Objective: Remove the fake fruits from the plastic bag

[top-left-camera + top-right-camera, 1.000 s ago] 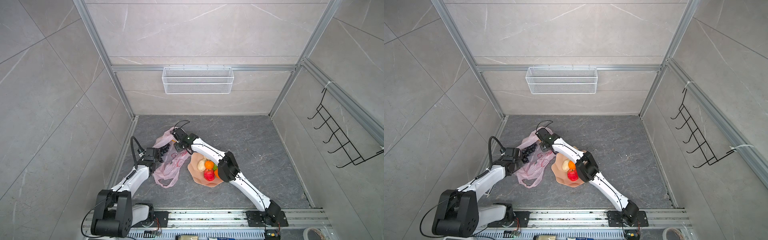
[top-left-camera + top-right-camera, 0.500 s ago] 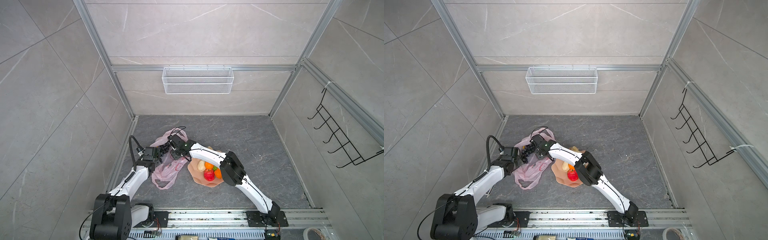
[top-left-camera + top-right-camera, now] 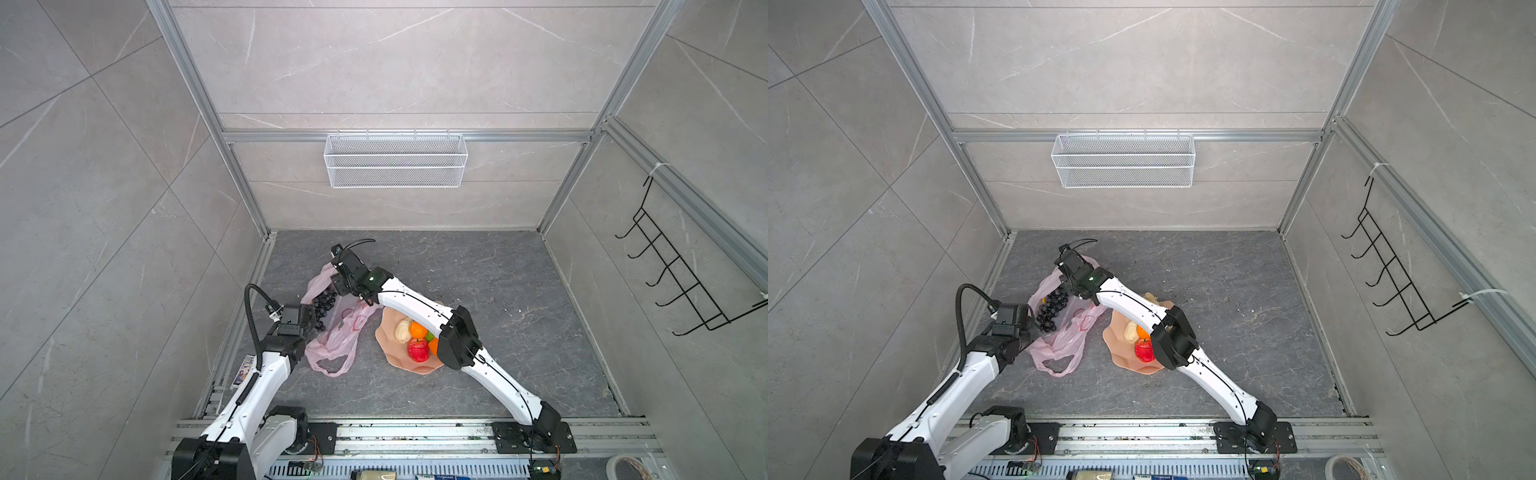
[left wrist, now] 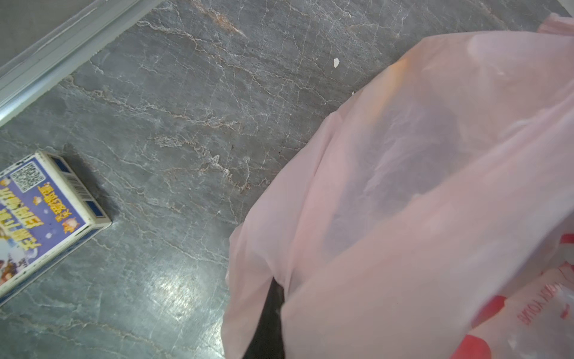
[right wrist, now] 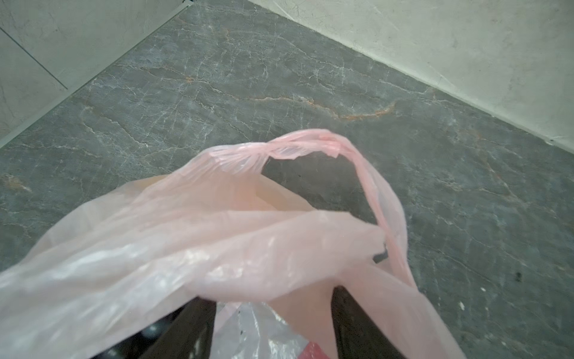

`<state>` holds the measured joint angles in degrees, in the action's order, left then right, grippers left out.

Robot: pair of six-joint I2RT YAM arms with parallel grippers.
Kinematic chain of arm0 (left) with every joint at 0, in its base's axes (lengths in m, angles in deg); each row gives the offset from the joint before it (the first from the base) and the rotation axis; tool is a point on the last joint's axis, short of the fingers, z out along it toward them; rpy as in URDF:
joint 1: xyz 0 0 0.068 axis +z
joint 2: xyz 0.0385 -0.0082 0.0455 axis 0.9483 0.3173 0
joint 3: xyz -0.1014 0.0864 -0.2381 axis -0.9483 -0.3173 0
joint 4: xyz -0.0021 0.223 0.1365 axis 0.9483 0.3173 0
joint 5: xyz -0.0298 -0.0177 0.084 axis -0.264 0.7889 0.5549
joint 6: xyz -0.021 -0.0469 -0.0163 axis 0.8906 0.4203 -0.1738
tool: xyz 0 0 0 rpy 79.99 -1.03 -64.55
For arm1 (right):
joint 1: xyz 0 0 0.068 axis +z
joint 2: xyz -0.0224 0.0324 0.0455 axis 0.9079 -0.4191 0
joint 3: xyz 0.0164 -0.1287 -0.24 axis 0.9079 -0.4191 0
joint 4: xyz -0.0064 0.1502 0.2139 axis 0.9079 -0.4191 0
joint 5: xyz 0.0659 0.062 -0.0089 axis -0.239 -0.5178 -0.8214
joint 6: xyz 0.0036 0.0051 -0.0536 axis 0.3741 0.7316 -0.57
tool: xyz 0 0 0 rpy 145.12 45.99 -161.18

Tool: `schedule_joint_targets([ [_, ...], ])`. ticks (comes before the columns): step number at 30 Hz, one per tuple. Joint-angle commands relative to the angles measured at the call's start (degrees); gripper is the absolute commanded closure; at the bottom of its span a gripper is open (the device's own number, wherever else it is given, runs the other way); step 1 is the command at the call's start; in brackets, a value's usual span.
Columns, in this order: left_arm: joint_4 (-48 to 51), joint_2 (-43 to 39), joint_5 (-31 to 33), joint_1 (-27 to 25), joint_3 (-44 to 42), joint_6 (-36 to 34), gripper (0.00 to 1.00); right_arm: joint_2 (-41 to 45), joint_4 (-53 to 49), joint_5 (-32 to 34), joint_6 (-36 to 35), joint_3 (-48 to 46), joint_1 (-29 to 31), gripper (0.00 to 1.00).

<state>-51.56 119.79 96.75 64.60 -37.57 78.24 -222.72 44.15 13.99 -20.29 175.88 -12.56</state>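
My right gripper's fingers are under the bag's far edge (image 5: pixel 272 257), which drapes over them, so that gripper should back away and my left gripper should first pull the bag's far end (image 3: pixel 322 278) open.
The pale-pink plastic bag (image 3: pixel 338 332) (image 3: pixel 1065 336) lies crumpled on the grey floor. A dark grape bunch (image 3: pixel 323 306) (image 3: pixel 1051 309) sits at its left part and shows as a dark blur through the film (image 4: pixel 435 140). My left gripper (image 3: pixel 306 321) (image 4: pixel 275 289) is shut on a fold of the bag's near left edge. At the bag's far end my right gripper (image 3: pixel 338 286) (image 5: pixel 273 307) is open, with its fingers (image 5: pixel 351 310) apart and film draped over them. A red apple (image 3: pixel 417 350), an orange (image 3: pixel 416 329) and a cream lumpy fruit (image 3: pixel 402 331) lie on the peach plate (image 3: pixel 395 361).
A printed card box (image 3: pixel 245 370) (image 4: pixel 40 217) lies by the left floor rail. The white wire basket (image 3: pixel 395 160) hangs on the back wall. A black hook rack (image 3: pixel 673 282) is on the right wall. My right arm passes over the plate's far edge.
My right gripper has shifted a little left over the bag's far end and its jaws have spread wider. The left gripper keeps its grip and has moved a little left and toward the front.
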Motion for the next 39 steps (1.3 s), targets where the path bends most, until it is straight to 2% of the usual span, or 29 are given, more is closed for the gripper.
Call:
schedule_joint_targets([
  [1, 2.7, -1.5, -0.8, -0.1, -0.3, 1.6, 1.00, -3.6, -4.1, -1.2, -2.6, 2.3, -1.3, 0.36],
  [6, 3.8, -2.9, -1.6, -0.1, -0.3, 2.5, 1.00, -3.9, -3.1, -5.9, -6.9, 1.6, -1.9, 0.31],
  [11, 6.2, -6.5, -2.6, -0.1, -0.7, 3.3, 1.00, -4.8, -3.8, -11.3, -7.4, 2.6, -3.0, 0.26],
  [14, 7.8, -8.4, -2.9, -0.1, -0.8, 3.5, 1.00, -5.1, -4.8, -14.1, -8.5, 2.9, -3.2, 0.26],
  [18, 7.8, -8.6, -2.9, -0.1, -0.7, 2.2, 1.00, -4.2, -6.5, -12.7, -8.5, 2.4, -3.3, 0.32],
  [22, 8.0, -3.9, -4.2, -0.1, 2.4, -1.1, 1.00, 2.2, -3.1, -12.4, -7.0, -6.1, -3.1, 0.36],
  [23, 8.6, -2.6, -4.6, -0.1, 3.7, -1.5, 0.94, 4.6, -1.3, -12.7, -6.7, -10.3, -3.0, 0.36],
  [26, 10.0, -1.0, -6.1, -0.6, 6.5, -1.3, 0.60, 10.0, 2.4, -13.2, -6.0, -17.6, -2.7, 0.35],
  [30, 17.4, 0.7, -1.5, -5.8, 14.4, -1.4, 0.34, 15.5, 3.1, -14.6, -4.9, -21.4, -2.6, 0.32],
  [34, 26.2, 2.9, 4.8, -11.2, 22.6, -2.2, 0.20, 17.4, 1.9, -15.6, -3.6, -21.6, -2.6, 0.30],
  [39, 31.7, 4.8, 10.3, -14.2, 29.8, -5.6, 0.16, 23.1, 4.7, -15.0, -1.2, -27.8, -2.6, 0.29],
])
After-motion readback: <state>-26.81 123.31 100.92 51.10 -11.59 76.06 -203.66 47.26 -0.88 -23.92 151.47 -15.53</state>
